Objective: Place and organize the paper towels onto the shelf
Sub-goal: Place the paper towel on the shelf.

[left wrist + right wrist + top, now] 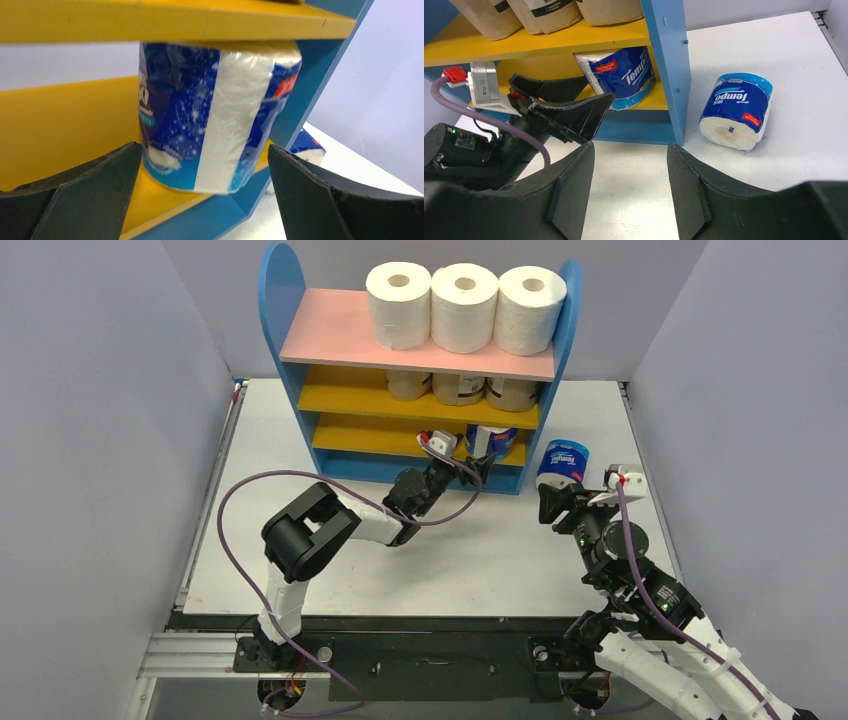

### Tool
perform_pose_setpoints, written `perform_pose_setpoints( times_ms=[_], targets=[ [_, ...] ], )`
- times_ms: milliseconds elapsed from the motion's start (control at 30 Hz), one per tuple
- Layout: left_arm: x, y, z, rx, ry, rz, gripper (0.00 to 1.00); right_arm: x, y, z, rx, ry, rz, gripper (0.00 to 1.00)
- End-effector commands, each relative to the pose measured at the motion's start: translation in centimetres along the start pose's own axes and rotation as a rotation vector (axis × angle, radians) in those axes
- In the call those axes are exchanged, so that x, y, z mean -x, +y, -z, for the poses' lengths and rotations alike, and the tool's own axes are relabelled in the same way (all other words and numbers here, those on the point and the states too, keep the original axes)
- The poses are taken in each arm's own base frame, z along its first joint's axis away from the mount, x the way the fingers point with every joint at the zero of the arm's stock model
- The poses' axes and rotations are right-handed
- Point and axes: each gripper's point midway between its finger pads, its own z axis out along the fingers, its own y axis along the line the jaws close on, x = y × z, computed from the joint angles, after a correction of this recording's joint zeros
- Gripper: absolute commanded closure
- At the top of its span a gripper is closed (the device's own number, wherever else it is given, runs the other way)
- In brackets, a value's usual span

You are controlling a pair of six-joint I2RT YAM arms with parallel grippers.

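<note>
The blue-and-white roll is too shallow, at the lower yellow board's front edge [218, 192], so the robot's left gripper should push the roll's front [220, 125] farther in before it backs away.
The shelf [335, 335] holds three white paper towels [462, 306] on its pink top board and three tan rolls [458, 388] on the upper yellow board. One blue-and-white roll [215, 115] stands at the right end of the lower yellow board. My left gripper [478, 464] is open just in front of it, with its jaws either side and not touching it [205, 155]. The second blue roll [736, 110] lies on its side on the table, right of the shelf [563, 462]. My right gripper [630, 150] is open and empty, short of that roll [553, 503].
The shelf's blue right side panel [666, 65] stands between the two blue rolls. The left half of the lower yellow board [60, 125] is bare. The left arm's purple cable [240, 500] loops over the white table. Grey walls close in both sides.
</note>
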Motion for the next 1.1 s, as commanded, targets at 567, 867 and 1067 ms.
perform_pose_setpoints(
  times_ms=[567,867,1067],
  targets=[
    [3.6,-1.1,-1.4,-0.091,-0.066,0.001,0.04,-0.9,-0.8,0.8,-0.007,-0.002,-0.049,0.5],
    [1.4,-0.2,-2.5,-0.052,-0.028,-0.033,0.04,-0.7,-1.0,0.9,-0.016,-0.005,-0.047,0.5],
    [0.5,0.5,-3.2,-0.019,-0.025,-0.03,0.03,-1.0,-1.4,1.0,-0.026,-0.002,-0.046,0.5]
  ],
)
